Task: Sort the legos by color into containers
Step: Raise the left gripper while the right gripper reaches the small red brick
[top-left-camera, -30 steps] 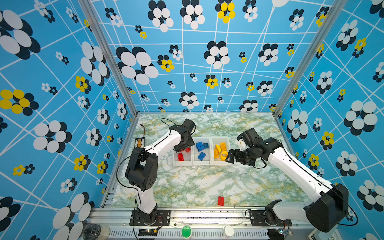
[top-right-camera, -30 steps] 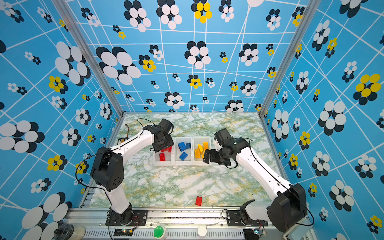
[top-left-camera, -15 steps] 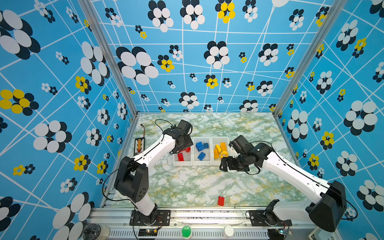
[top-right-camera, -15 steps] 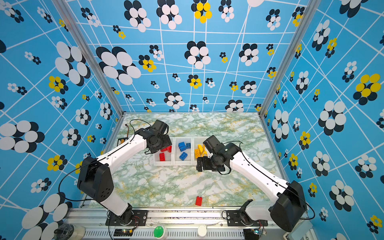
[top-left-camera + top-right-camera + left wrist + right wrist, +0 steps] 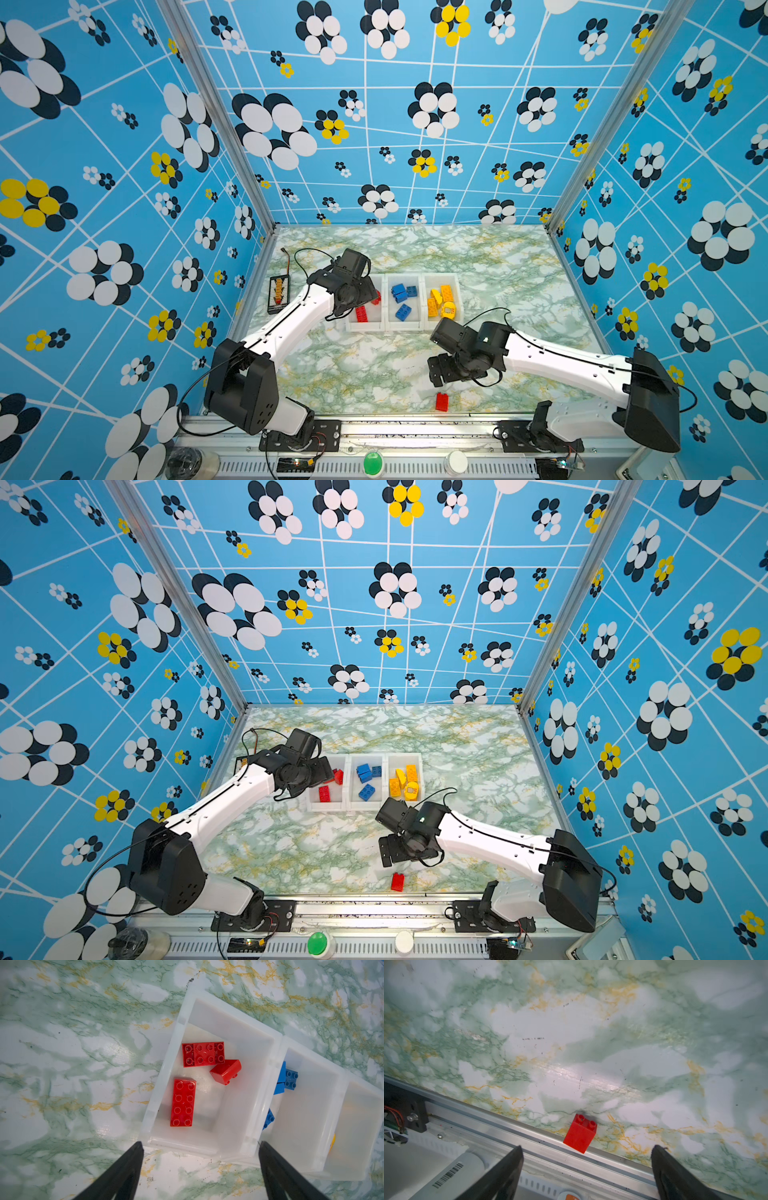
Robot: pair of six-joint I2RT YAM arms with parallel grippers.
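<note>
My right gripper should grasp the loose red lego (image 5: 397, 882) by the front rail while my left gripper, now over the red legos' container (image 5: 328, 784), backs off.
Three white containers (image 5: 405, 330) (image 5: 365, 806) stand in a row at mid-table. The left one (image 5: 164, 1076) holds three red legos (image 5: 182, 1102), the middle one blue legos (image 5: 401, 297) (image 5: 288, 1078), the right one yellow legos (image 5: 440, 299). My left gripper (image 5: 200, 1145) (image 5: 368, 291) hangs open and empty over the left container's edge. One loose red lego (image 5: 441, 402) (image 5: 397, 882) (image 5: 580, 1133) lies by the table's front edge. Above and just behind it my right gripper (image 5: 587, 1148) (image 5: 440, 372) is open and empty.
A black-framed board with orange parts (image 5: 278, 291) lies by the left wall, its wire trailing back. The metal front rail (image 5: 529, 1132) runs right beside the loose red lego. A green button (image 5: 372, 462) sits below the rail. Patterned walls close in three sides.
My right arm has swung from the yellow container toward the front edge, over the loose red lego. My left gripper has opened wider and drawn back slightly over the red container.
</note>
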